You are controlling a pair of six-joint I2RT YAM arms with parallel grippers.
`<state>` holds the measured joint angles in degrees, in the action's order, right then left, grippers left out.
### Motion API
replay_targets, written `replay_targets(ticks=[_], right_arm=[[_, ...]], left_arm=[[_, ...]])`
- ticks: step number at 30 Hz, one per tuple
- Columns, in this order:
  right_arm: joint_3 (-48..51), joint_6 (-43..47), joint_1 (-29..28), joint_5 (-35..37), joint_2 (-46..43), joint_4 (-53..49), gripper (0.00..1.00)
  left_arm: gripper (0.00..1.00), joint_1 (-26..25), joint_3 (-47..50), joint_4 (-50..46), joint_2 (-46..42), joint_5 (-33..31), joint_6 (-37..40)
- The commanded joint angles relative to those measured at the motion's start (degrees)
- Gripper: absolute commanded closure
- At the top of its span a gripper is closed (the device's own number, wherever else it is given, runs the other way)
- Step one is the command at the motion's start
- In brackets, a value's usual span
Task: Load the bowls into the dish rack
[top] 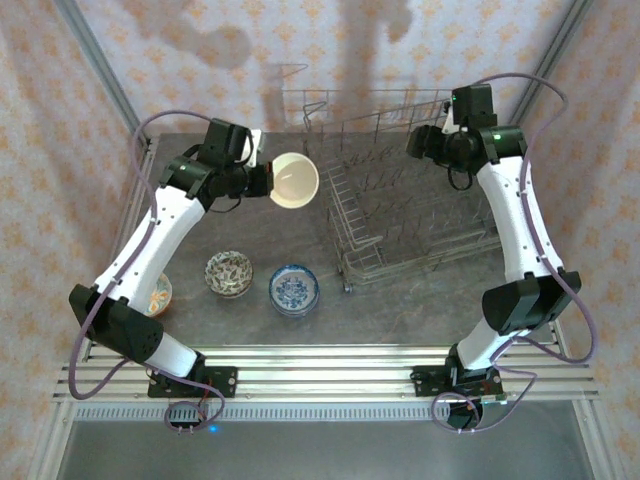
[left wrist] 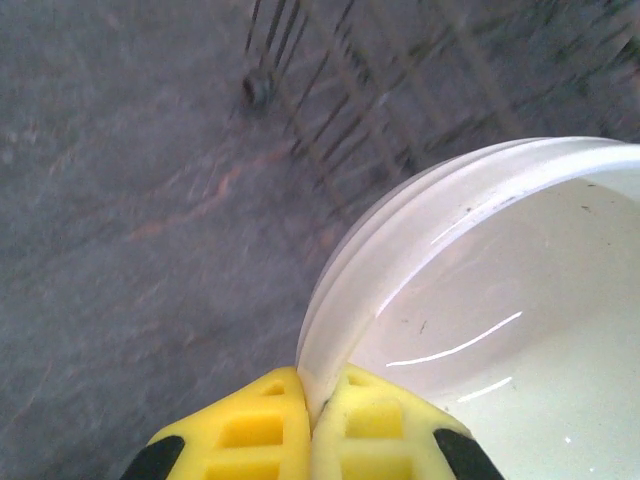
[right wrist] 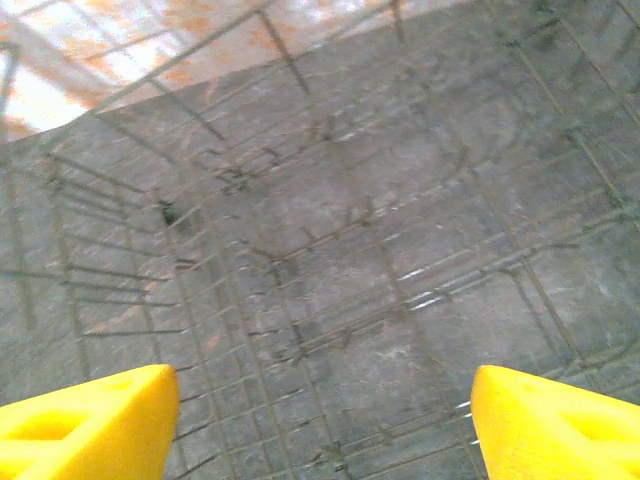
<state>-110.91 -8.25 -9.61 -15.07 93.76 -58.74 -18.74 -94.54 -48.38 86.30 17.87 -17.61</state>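
Note:
The cream bowl's free rim [top: 316, 183] faces my open right gripper [top: 414, 143], so my left gripper keeps moving toward my right gripper until that one holds the rim.
My left gripper [top: 268, 180] is shut on the rim of a cream bowl [top: 295, 180], held in the air just left of the dish rack [top: 345, 255]. In the left wrist view the yellow fingers [left wrist: 250, 425] pinch the cream bowl's [left wrist: 500, 320] edge. My right gripper [top: 425, 140] hangs open over the rack's far right part, nothing between its fingers [right wrist: 90, 420]; the rack's wire floor [right wrist: 330, 270] lies below. A brown-and-cream patterned bowl [top: 229, 273], a blue-and-white bowl [top: 294, 289] and an orange bowl [top: 160, 294] sit on the table.
The grey wire rack has tall sides and upright tines. The orange bowl is partly hidden under the left arm. The table's left edge is bordered by a metal frame post [top: 135, 190]. Patterned walls close the back.

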Motion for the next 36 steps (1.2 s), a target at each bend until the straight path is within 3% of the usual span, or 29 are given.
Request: replay_targets(ticks=[1, 6, 18, 28, 36], right_arm=[[-4.1, 2.4, -3.4, 0.0, -1.1, -2.6, 0.27], [-5.8, 3.9, -7.3, -2.4, -2.7, -1.3, 0.29], [-1.5, 5.8, -15.0, -6.7, -6.9, 7.9, 0.36], [1.2, 3.2, -16.5, -1.7, -4.6, 11.7, 0.48], [0.6, 3.4, -18.8, 6.9, -2.3, 12.0, 0.59]], left_arm=[[1.0, -1.2, -5.0, 9.5, 1.1, -0.7, -4.0], [1.0, -4.6, -10.2, 11.1, 4.2, -6.2, -3.4], [1.0, -10.1, -17.3, 15.0, 10.6, -10.4, -4.3], [1.0, -11.6, -19.2, 15.2, 12.7, -9.6, -5.3], [1.0, -12.4, -20.7, 13.5, 14.3, -10.7, -6.1]])
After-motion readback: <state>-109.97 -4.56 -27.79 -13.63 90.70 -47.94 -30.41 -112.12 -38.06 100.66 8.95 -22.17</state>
